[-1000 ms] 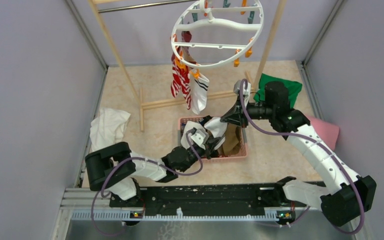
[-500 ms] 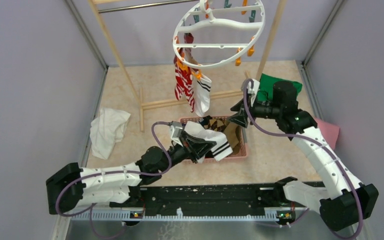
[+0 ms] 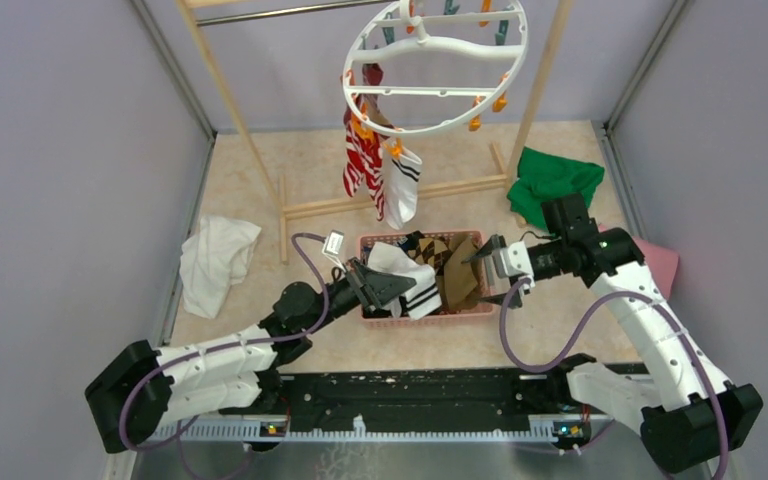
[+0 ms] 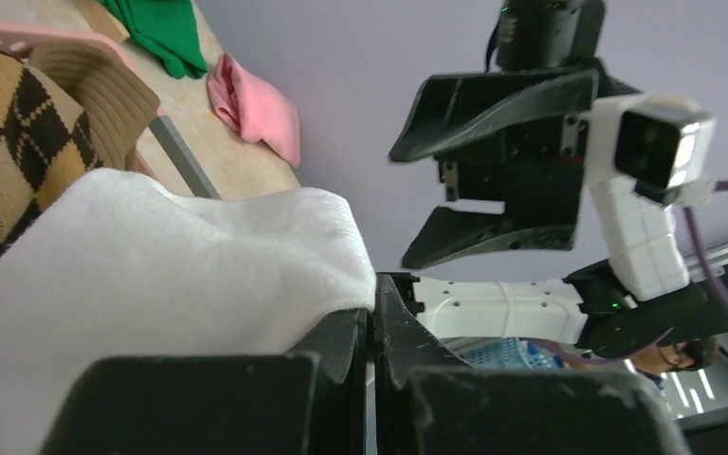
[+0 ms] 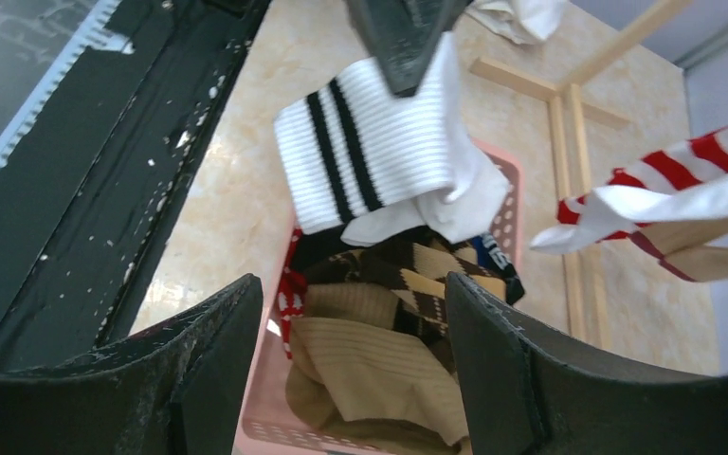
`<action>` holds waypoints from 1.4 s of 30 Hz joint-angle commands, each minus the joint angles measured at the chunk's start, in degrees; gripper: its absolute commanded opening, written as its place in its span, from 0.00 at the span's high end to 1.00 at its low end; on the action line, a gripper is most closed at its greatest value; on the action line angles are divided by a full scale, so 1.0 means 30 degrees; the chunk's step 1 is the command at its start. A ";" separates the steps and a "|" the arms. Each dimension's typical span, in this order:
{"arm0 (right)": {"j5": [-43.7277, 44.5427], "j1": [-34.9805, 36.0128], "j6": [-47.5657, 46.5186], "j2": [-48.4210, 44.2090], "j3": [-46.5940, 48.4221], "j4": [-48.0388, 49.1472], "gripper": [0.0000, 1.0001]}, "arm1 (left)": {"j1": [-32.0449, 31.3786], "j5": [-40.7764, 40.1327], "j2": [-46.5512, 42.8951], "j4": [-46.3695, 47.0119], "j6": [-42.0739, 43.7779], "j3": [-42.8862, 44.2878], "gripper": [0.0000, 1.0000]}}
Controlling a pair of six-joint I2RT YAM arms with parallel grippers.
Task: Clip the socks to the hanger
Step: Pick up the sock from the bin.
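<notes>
The white sock (image 5: 413, 137) is held in my left gripper behind its black bands, and its cuff hangs free. Next, my right gripper takes the banded cuff (image 5: 311, 169) before clipping.
My left gripper (image 3: 378, 287) is shut on a white sock with black bands (image 3: 410, 287), held over the left part of the pink basket (image 3: 430, 318). In the left wrist view the white sock (image 4: 152, 275) bulges from the closed jaws (image 4: 372, 327). My right gripper (image 3: 490, 270) stands open at the basket's right end with nothing between its fingers, pointing at the held sock (image 5: 370, 152). Below it lie a tan sock (image 5: 379, 370) and a brown argyle sock (image 5: 417, 275). The round white hanger (image 3: 435, 65) hangs above, with a red-striped sock (image 3: 360, 160) and a white sock (image 3: 400, 185) clipped on.
The wooden rack frame (image 3: 290, 210) stands behind the basket. A white cloth (image 3: 218, 262) lies at the left, a green cloth (image 3: 555, 180) at the back right and a pink cloth (image 3: 660, 262) at the right wall.
My right gripper has opened, let go of the white sock and swung nearer, to the basket's right end. The left arm has risen and still holds the sock.
</notes>
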 commanded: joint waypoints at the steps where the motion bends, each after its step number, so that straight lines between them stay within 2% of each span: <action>1: -0.1855 0.0012 -0.4693 0.0341 -0.1037 -0.0985 0.30 | 0.0123 0.0474 0.0081 0.0014 -0.2681 0.1224 1.00; 3: -0.1487 0.0142 -0.2892 0.0474 -0.1336 0.0850 0.32 | 0.0136 0.0754 0.0436 0.0883 -0.3034 0.1267 1.00; 6: -0.0735 0.0385 -0.2408 0.0549 -0.1837 0.2146 0.35 | 0.0152 0.1048 0.0981 0.2376 -0.4161 0.1238 1.00; 11: -0.0529 0.0506 0.1146 0.0816 -0.3249 0.6127 0.44 | 0.0181 0.1512 0.1886 0.4762 -0.5228 0.1385 1.00; 13: -0.0161 0.0657 0.1866 0.0910 -0.3681 0.7377 0.52 | 0.0222 0.1740 0.2193 0.4904 -0.5302 0.1661 1.00; 14: 0.0105 0.0794 0.2370 0.0940 -0.3869 0.8081 0.59 | 0.0225 0.1871 0.2336 0.4865 -0.5305 0.1803 1.00; 15: 0.0328 0.0913 0.3216 0.0973 -0.4013 0.8953 0.72 | 0.0247 0.1950 0.2455 0.4850 -0.5368 0.1924 1.00; 16: 0.0470 0.1005 0.4007 0.1043 -0.4112 0.9680 0.79 | 0.0254 0.1989 0.2525 0.4873 -0.5390 0.2008 1.00; 19: 0.0450 0.1308 0.5605 0.1237 -0.4073 1.1016 0.87 | 0.0255 0.1867 0.2896 0.5053 -0.5510 0.2166 1.00; 21: 0.0030 0.1516 0.6476 0.1343 -0.3982 1.1443 0.87 | 0.0255 0.1691 0.3292 0.5415 -0.5707 0.2226 1.00; 26: -0.1881 0.1597 0.7493 0.1107 -0.3309 1.0521 0.75 | 0.0382 0.1484 0.4288 0.6423 -0.6376 0.2376 1.00; 31: -0.5263 0.1592 0.2483 0.0949 -0.1829 0.4681 0.64 | 0.0880 0.0805 0.4782 0.6030 -0.6485 0.2258 1.00; 35: -0.3800 0.1596 0.3251 0.0773 -0.1251 0.4823 0.63 | 0.1269 0.0490 0.5141 0.6087 -0.6855 0.2017 1.00; 39: -0.1011 0.1596 0.8005 0.0810 -0.1186 0.8292 0.62 | 0.1280 0.0960 0.5946 0.6581 -0.7217 0.2083 1.00; 42: 0.0104 0.1596 0.9487 0.1094 -0.0454 0.9312 0.60 | 0.1291 0.1265 0.6643 0.7156 -0.7574 0.2018 1.00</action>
